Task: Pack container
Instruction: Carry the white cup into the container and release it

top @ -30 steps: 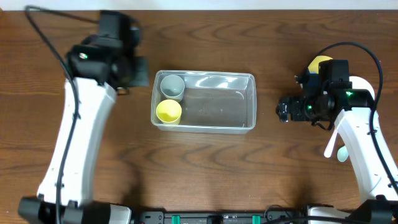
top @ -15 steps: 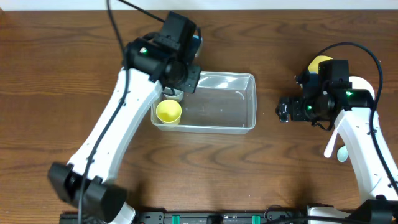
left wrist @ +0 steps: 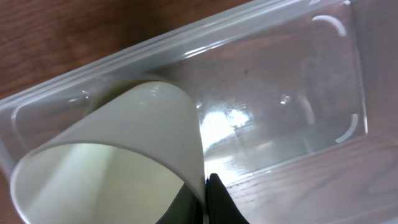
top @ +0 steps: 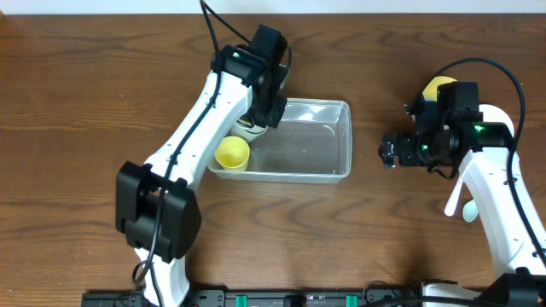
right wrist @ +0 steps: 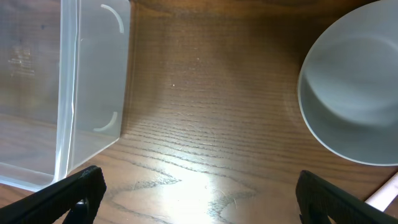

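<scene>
Another cup is under the pale cup that my left gripper is holding, so I should move the pale cup over the container's open bottom before I lower it.
The clear container lies mid-table, with a yellow cup in its near-left corner. My left gripper hangs over the container's far-left end, mostly under its own arm. In the left wrist view that gripper is shut on the rim wall of a pale cup, which is tilted above the container. My right gripper is to the right of the container. It stands open over bare wood, with nothing between its fingers.
A grey bowl sits on the table just right of the right gripper. The container's end wall is to its left. A yellow object shows behind the right arm. A pale utensil lies near the right arm's base.
The left arm has swung from the far-left of the table to over the container's left end, bringing the pale cup. The right arm has not moved.
</scene>
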